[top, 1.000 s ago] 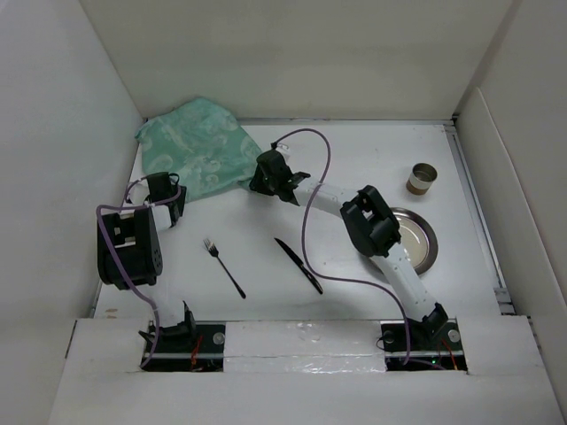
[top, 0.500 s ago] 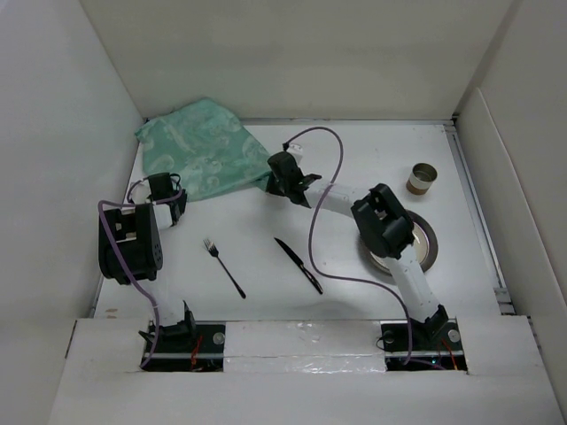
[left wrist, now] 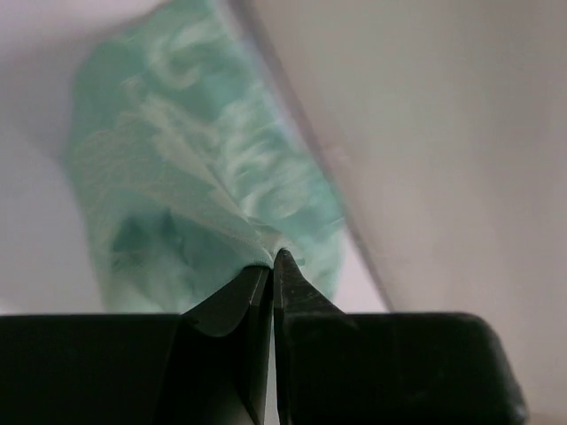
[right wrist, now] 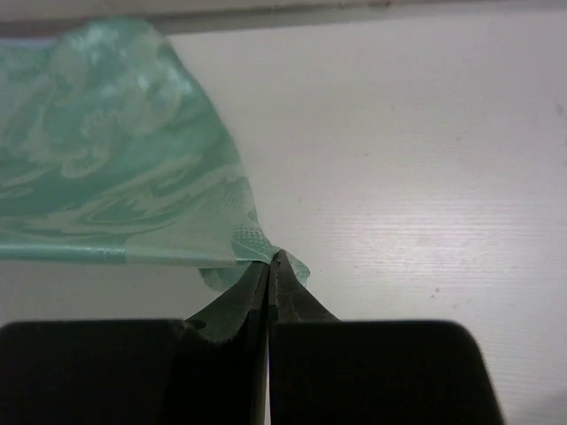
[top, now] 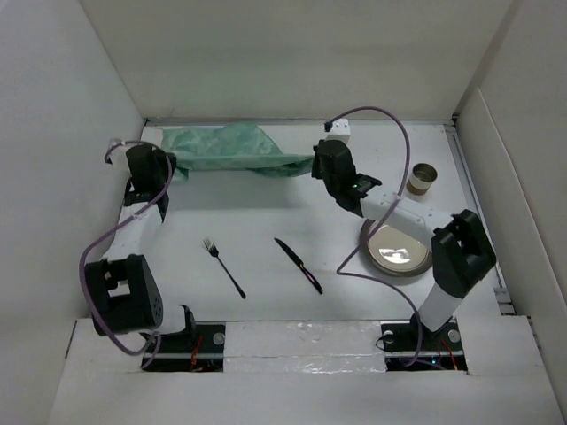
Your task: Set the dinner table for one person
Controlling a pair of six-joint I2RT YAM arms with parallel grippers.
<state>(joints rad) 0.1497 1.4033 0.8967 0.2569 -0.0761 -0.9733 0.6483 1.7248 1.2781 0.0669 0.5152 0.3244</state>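
The green placemat hangs in a narrow band (top: 226, 148) between my grippers near the back panel, so next I stretch it open two-handed and pull it toward the space (top: 276, 211) behind the knife.
A green marbled placemat (top: 232, 147) hangs stretched in a band across the back of the white dinner table (top: 266, 212). My left gripper (top: 168, 164) is shut on its left corner, and the cloth (left wrist: 204, 195) bunches at the fingertips. My right gripper (top: 312, 163) is shut on the right corner, where the cloth (right wrist: 133, 177) fans out to the left. A fork (top: 223, 266) and a knife (top: 298, 265) lie side by side on the near middle. A metal plate (top: 399, 250) sits at the right. A small cup (top: 423, 178) stands behind the plate.
White upright panels (top: 53, 177) close the table on the left, back and right. The right arm's purple cable (top: 390, 133) loops above the plate. The right forearm (top: 399, 212) reaches over the plate's back edge.
Both grippers closed on the placemat's corners, lifted it and moved apart toward the back, pulling the crumpled cloth out into a long band. The plate now shows more.
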